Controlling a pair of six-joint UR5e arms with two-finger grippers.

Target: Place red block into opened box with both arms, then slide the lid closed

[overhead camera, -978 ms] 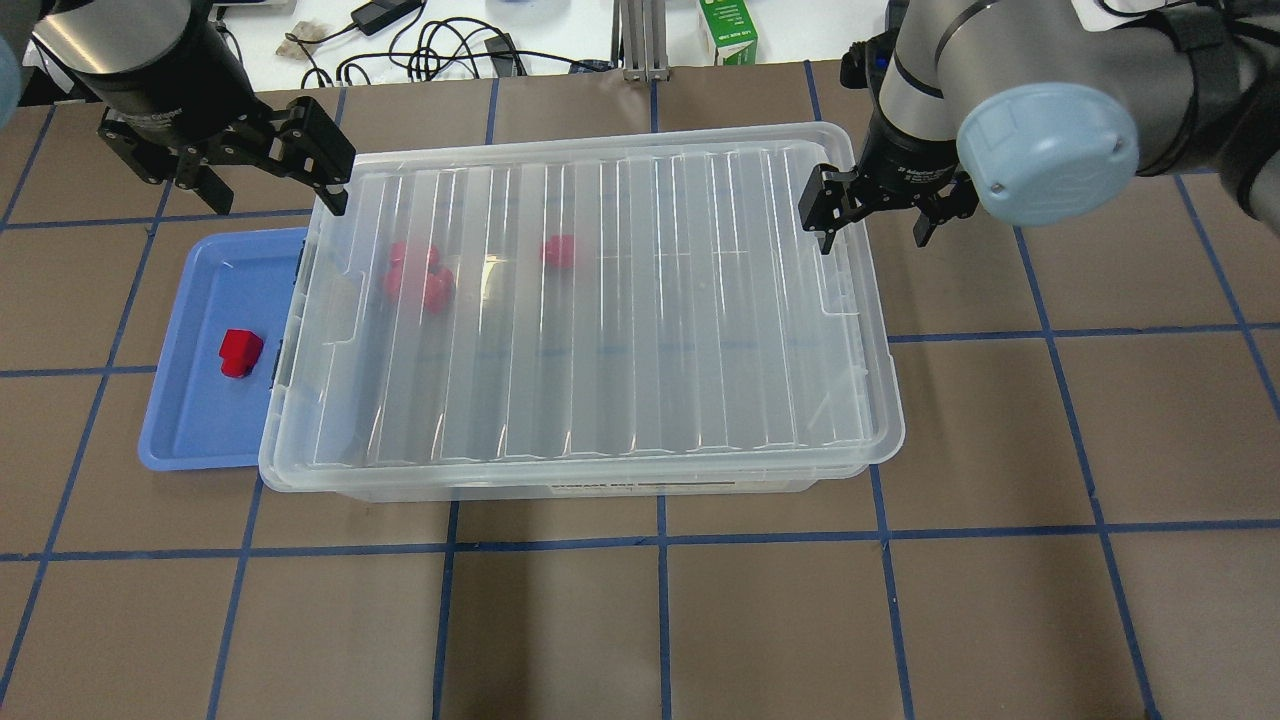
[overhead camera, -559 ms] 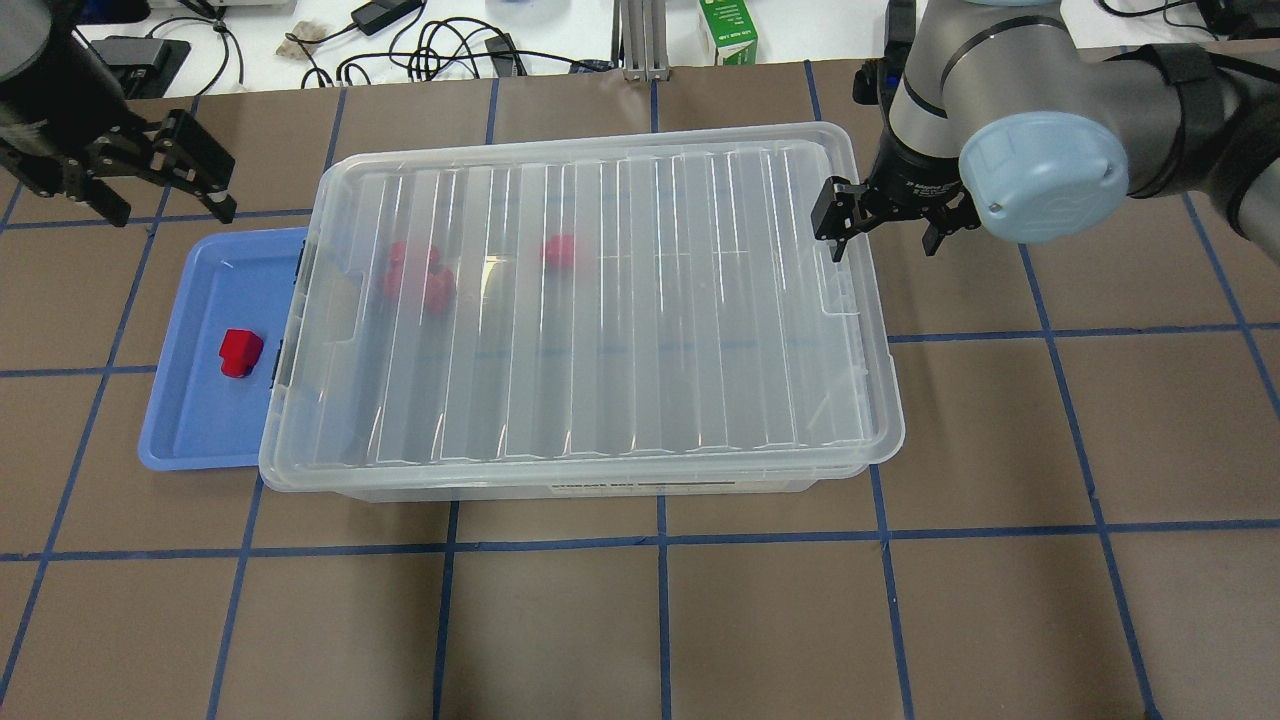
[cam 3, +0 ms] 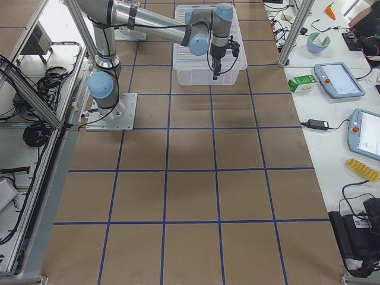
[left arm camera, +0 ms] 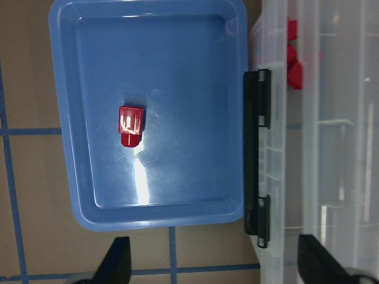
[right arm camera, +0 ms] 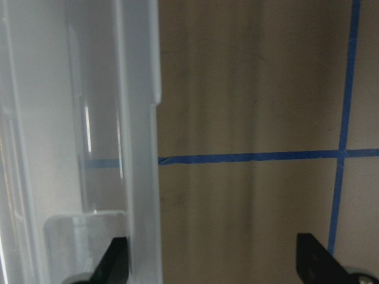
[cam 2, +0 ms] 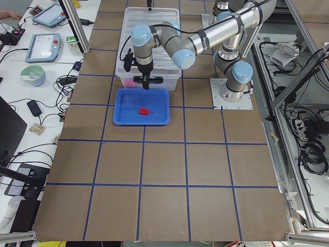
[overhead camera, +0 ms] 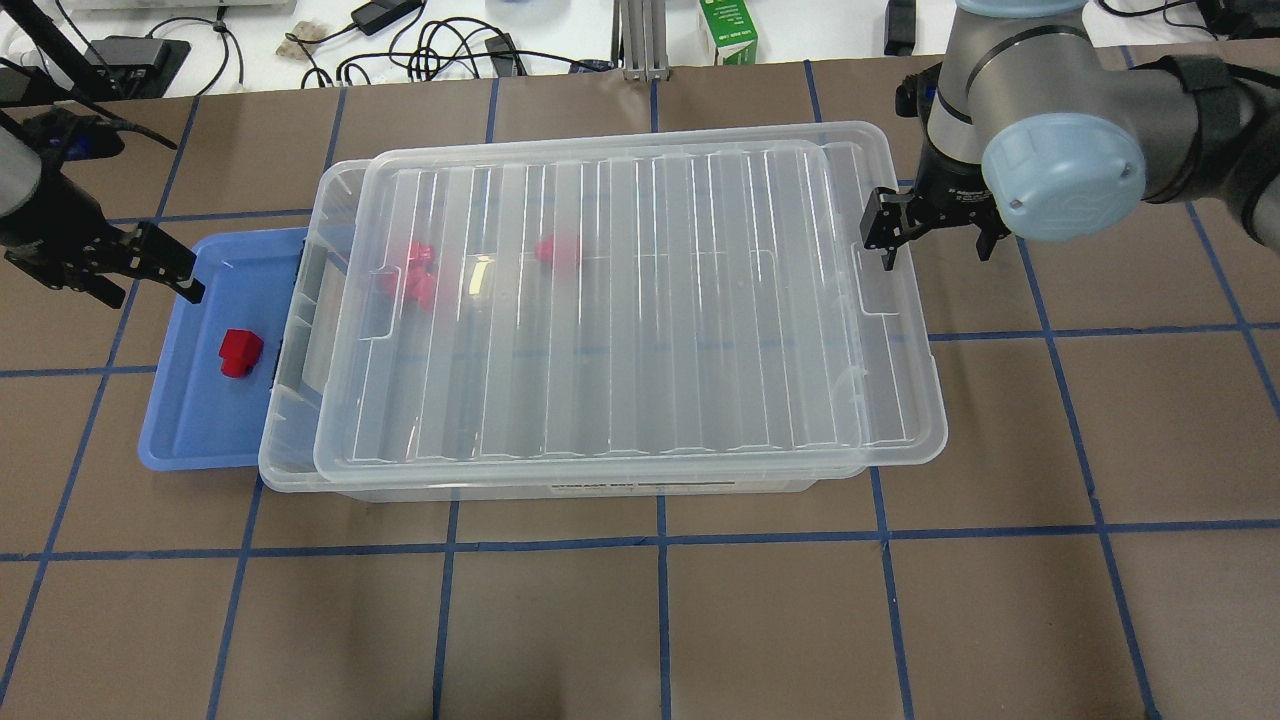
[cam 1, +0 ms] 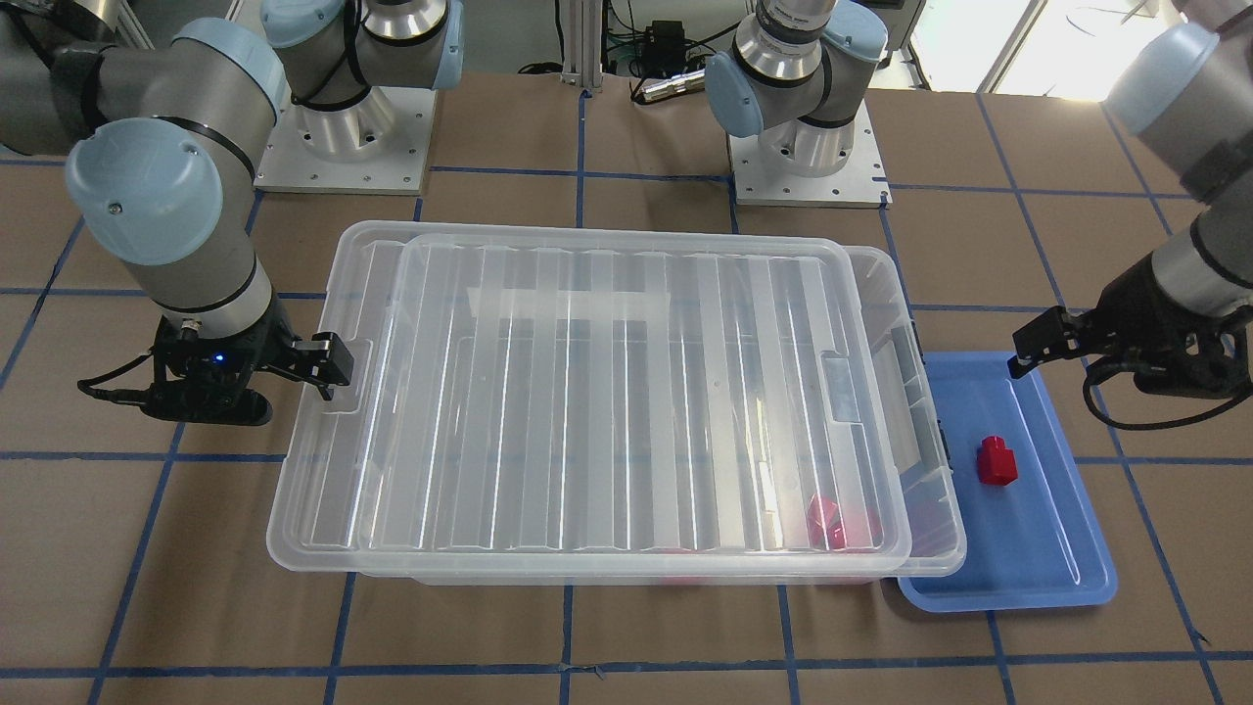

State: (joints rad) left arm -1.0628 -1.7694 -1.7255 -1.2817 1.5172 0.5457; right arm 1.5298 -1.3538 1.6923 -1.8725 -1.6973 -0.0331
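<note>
I still need to pick up the red block [cam 1: 997, 460] before I can lower it into the box. Red blurs [cam 1: 825, 524] hug one long side of the box under the ribbed lid, so I expect the bottom beside them to be empty.
One red block [overhead camera: 240, 352] [cam 1: 997, 460] [left arm camera: 131, 124] lies in the blue tray [overhead camera: 200, 420] left of the box. The clear box [overhead camera: 296, 340] [cam 1: 932, 421] carries its ribbed lid [overhead camera: 640, 300] [cam 1: 626, 392], which sits shifted right so a narrow strip at the box's left end is uncovered. Several red blocks [overhead camera: 415, 275] show blurred through the lid. My left gripper [overhead camera: 140, 275] [left arm camera: 216, 272] hangs open above the tray's far left corner, empty. My right gripper [overhead camera: 932, 245] [right arm camera: 216, 269] is open, with one finger [overhead camera: 882, 238] against the lid's right end.
The blue tray butts against the box's left end by its black latches [left arm camera: 257, 148]. A green carton [overhead camera: 728, 30] and cables [overhead camera: 440, 50] lie past the table's far edge. The arm bases [cam 1: 343, 147] stand behind the box.
The lid has slid to the right, uncovering the box's left end. My right gripper moved right with it. My left gripper swung left and nearer, from beside the box to over the tray's corner.
</note>
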